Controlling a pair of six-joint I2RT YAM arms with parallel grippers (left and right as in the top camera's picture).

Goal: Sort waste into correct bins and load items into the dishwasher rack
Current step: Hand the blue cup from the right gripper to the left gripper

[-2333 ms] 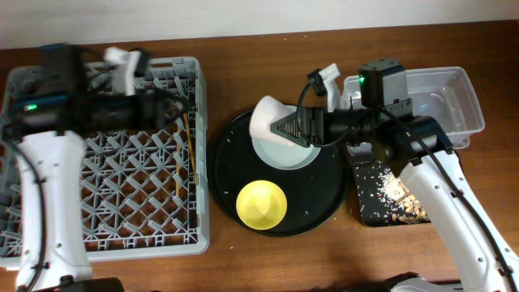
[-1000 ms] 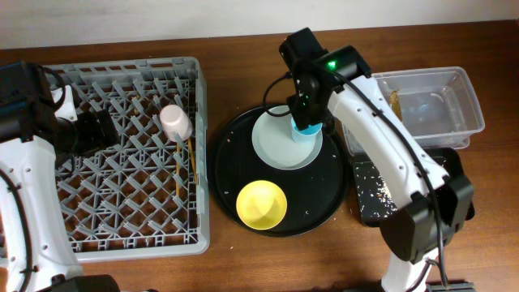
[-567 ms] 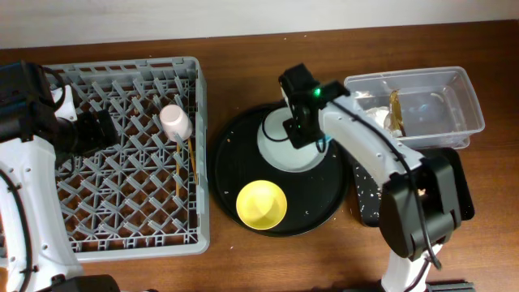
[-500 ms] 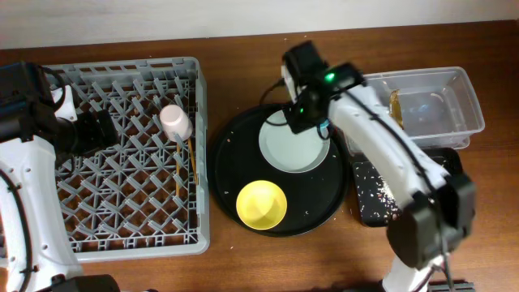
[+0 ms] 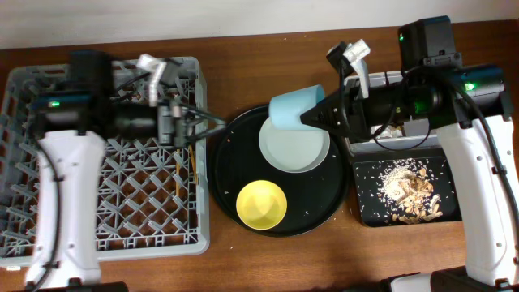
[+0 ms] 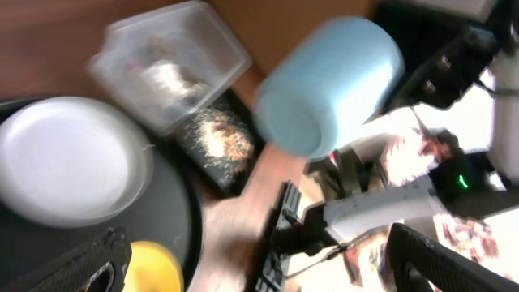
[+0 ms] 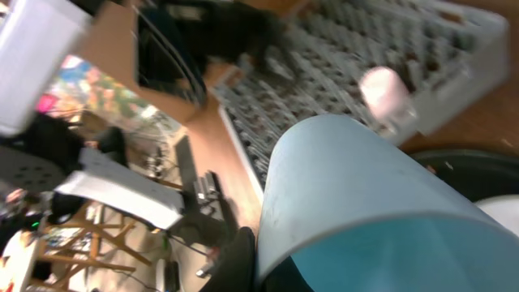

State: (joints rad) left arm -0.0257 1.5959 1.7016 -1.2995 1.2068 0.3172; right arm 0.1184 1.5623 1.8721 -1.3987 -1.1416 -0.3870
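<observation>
My right gripper has the light-blue cup's rim [image 5: 315, 104], far from the rack, so next my left gripper grabs the cup's closed end [image 5: 280, 112] and puts the cup in the rack.
My right gripper [image 5: 310, 116] is shut on the rim of the light-blue cup [image 5: 294, 108], holding it on its side above the pale plate [image 5: 293, 148]. In the right wrist view the cup [image 7: 365, 203] fills the lower right of the frame, one finger [image 7: 240, 261] on its outer wall. Past it, the pink cup [image 7: 383, 89] lies in the grey dishwasher rack [image 5: 105, 203]. My left gripper [image 5: 209, 126] hangs open and empty over the rack's right edge, hiding the pink cup from above. The chopsticks [image 5: 186, 158] lie in the rack. The yellow bowl [image 5: 262, 203] sits on the round black tray [image 5: 227, 178].
The shallow black tray [image 5: 365, 203] at the right holds tan food scraps [image 5: 405, 188]. The clear tub [image 5: 466, 89] behind it is mostly covered by my right arm. In the left wrist view something white lies in the tub [image 6: 170, 73].
My right gripper has shut on the light-blue cup and lifted it off the plate, tipped sideways. My left arm has swung right across the rack, now covering the pink cup.
</observation>
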